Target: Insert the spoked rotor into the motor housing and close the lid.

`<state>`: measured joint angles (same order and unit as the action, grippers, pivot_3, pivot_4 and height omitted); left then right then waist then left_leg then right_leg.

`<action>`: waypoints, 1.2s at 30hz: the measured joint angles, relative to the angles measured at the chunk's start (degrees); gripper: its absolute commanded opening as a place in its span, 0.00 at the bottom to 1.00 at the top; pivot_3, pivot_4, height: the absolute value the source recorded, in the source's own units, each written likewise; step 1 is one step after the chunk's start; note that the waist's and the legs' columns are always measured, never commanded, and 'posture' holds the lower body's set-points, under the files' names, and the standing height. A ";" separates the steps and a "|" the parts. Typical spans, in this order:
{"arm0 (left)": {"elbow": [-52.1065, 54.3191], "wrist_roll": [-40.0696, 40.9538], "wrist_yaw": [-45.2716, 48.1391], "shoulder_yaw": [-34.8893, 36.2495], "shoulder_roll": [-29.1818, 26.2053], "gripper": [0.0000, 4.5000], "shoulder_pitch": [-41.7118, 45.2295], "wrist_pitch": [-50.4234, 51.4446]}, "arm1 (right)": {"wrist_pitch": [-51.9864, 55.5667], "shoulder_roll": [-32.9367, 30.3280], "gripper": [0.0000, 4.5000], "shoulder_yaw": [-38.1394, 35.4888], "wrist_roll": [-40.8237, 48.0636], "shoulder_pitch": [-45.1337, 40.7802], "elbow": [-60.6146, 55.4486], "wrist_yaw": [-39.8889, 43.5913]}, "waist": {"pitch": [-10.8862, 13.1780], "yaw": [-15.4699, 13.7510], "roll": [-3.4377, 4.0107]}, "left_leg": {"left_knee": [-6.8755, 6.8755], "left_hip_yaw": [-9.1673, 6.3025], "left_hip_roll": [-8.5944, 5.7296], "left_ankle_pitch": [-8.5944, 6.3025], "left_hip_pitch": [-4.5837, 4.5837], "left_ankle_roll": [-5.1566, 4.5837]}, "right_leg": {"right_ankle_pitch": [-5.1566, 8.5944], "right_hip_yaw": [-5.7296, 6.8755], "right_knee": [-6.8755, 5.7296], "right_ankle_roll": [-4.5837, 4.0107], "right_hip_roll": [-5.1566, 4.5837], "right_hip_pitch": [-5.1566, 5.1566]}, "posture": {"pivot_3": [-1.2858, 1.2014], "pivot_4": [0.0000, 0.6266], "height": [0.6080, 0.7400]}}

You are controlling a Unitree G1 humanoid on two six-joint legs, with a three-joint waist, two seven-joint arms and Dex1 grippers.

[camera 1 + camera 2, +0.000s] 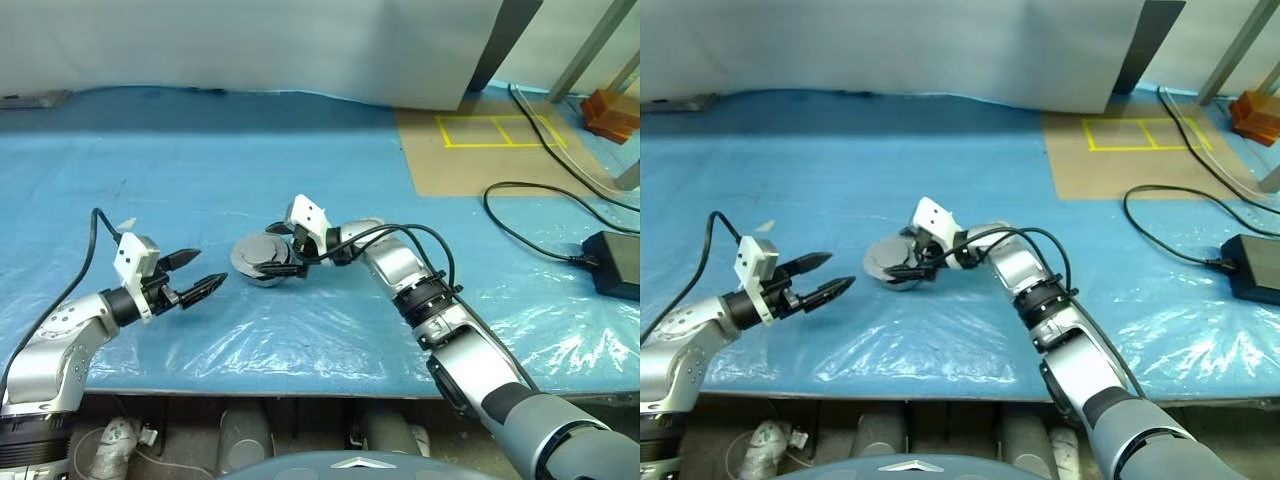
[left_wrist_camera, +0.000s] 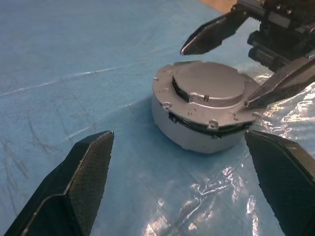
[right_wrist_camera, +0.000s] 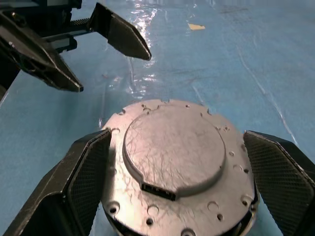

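I can see the round grey metal part [image 3: 174, 147] between the open fingers of my right gripper, so the fingers will come in on it from both sides when I close them.
The motor housing [image 1: 264, 270] stands on the blue sheet at the table's middle, with the pale-grey lid [image 2: 209, 86] lying on top of it; a thin dark gap shows under the lid's rim. The spoked rotor is hidden. My right gripper [image 1: 273, 250] is open, and its fingers [image 3: 83, 172] stand on either side of the lid. My left gripper [image 1: 207, 269] hovers open a short way to the left of the housing, pointing at it, with nothing between its fingers [image 2: 83, 182].
A crinkled blue plastic sheet [image 1: 200, 160] covers the table. A brown board with yellow tape [image 1: 490, 150] lies at the back right. A black power brick [image 1: 612, 262] and its cables sit at the right edge, an orange block [image 1: 612, 112] beyond them.
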<state>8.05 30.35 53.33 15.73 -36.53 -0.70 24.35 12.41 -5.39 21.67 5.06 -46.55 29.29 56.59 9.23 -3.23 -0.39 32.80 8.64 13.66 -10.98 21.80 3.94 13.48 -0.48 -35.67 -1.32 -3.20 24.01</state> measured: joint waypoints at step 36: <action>1.77 -2.58 -1.80 -3.79 -0.22 1.00 0.03 -2.10 | 0.59 -0.10 0.66 -0.64 -2.24 -0.13 2.50 5.55 | -0.01 0.62 -0.01 | 0.17 0.00 0.02 0.00 0.01 -0.01 | 0.00 0.16 -0.07 -0.01 0.00 -0.03 | 0.52 0.24 1.00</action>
<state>9.82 27.78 51.53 11.94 -36.75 -0.67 22.26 13.00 -5.50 21.03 2.81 -46.68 31.79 62.14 9.22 -2.61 -0.40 32.97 8.64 13.68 -10.98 21.81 3.92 13.48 -0.32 -35.75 -1.33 -3.20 23.98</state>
